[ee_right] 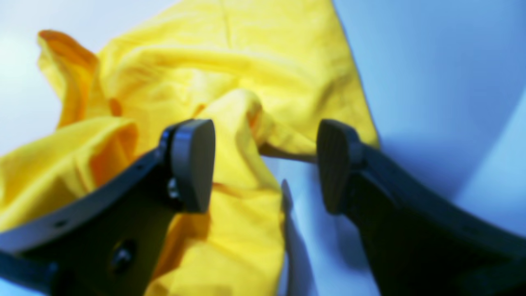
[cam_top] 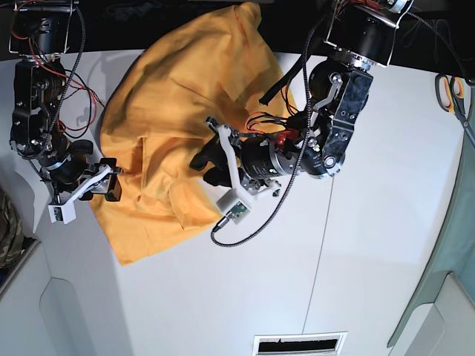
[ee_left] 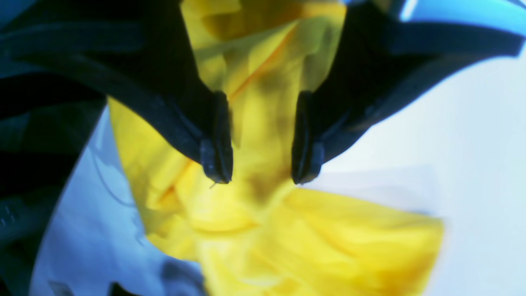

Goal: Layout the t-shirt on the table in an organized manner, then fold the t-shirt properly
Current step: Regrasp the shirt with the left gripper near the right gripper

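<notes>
The t-shirt's near flap (cam_top: 191,206) is bunched up next to my left gripper, so I should first pinch the middle fold (cam_top: 159,150) with my right gripper and hold it still.
The orange-yellow t-shirt (cam_top: 171,111) lies crumpled over the far left part of the white table (cam_top: 371,252), one end hanging past the far edge. My left gripper (cam_top: 204,167) sits over the shirt's right edge. In the left wrist view it (ee_left: 261,179) is open, with wrinkled t-shirt (ee_left: 328,238) cloth loose in the gap between the jaws. At the shirt's left edge my right gripper (cam_top: 115,179) is low over the cloth. In the right wrist view it (ee_right: 265,164) is open, a raised fold of the t-shirt (ee_right: 246,49) standing between the pads, which do not squeeze it.
Orange-handled scissors (cam_top: 451,93) lie at the table's far right edge. A camouflage cloth (cam_top: 7,230) shows off the left side. A thin dark seam (cam_top: 319,245) runs across the table, and a slotted vent (cam_top: 297,345) sits at the near edge.
</notes>
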`<state>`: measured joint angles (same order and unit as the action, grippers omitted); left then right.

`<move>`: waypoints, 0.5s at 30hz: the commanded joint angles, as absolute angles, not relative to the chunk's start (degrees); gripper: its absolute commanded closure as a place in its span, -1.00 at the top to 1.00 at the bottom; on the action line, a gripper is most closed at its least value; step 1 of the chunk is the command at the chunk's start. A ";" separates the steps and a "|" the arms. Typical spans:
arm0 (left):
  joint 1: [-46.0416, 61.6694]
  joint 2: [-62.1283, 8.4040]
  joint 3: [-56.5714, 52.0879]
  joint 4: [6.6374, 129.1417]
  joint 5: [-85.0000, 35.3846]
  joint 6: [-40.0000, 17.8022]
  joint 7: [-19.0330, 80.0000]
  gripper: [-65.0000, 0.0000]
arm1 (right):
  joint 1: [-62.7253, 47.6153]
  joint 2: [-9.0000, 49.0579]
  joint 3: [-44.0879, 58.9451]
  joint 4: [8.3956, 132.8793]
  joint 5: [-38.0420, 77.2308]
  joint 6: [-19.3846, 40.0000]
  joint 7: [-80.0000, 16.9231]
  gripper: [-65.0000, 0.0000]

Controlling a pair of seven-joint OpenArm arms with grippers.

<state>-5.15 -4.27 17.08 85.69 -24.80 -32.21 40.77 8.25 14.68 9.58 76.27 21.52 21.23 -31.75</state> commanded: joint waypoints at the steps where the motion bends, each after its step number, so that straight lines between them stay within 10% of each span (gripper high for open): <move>1: -6.22 -3.99 16.16 86.52 -26.41 -32.82 39.44 -0.15 | 9.10 15.38 9.80 77.30 23.24 21.50 -30.50 0.18; 15: -9.23 -3.60 13.69 79.24 -25.32 -29.34 31.92 -0.15 | 8.69 7.01 9.67 77.30 32.47 32.18 -39.53 0.17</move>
